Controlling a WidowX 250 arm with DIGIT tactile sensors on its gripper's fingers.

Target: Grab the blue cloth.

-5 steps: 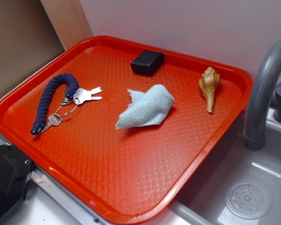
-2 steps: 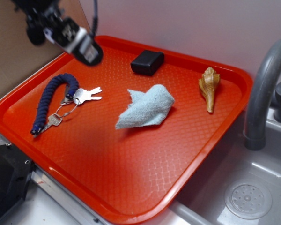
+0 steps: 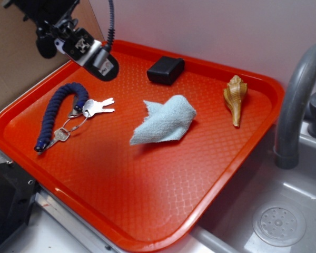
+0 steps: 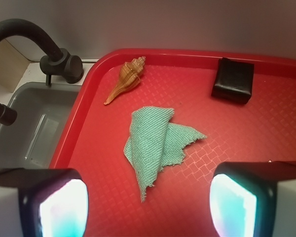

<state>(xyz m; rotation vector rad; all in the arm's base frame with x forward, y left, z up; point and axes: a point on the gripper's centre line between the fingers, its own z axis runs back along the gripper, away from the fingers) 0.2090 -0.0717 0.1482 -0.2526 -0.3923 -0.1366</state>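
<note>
The blue cloth lies mid-tray (image 3: 166,122) while my open gripper hangs empty high above the tray, so next I reach outward, go down and pinch the cloth's raised fold (image 3: 177,113).
The blue cloth (image 3: 164,121) lies crumpled and folded near the middle of the red tray (image 3: 147,211). In the wrist view the blue cloth (image 4: 158,143) sits ahead of my fingers, its frayed tip pointing toward the gap between them. My gripper (image 3: 100,62) hangs above the tray, lined up with the cloth. From the wrist camera, the gripper (image 4: 148,207) is open with wide-spread fingers and bare tray between them.
A black box (image 3: 166,70) rests at the tray's back edge. A shell (image 3: 235,97) lies at the right. A navy coiled cord with keys (image 3: 68,113) lies at the left. A grey faucet (image 3: 297,100) and sink (image 3: 279,224) adjoin the tray's right side.
The arm came into view at the upper left and has moved slightly right and down over the tray. The cloth and other things have not moved.
</note>
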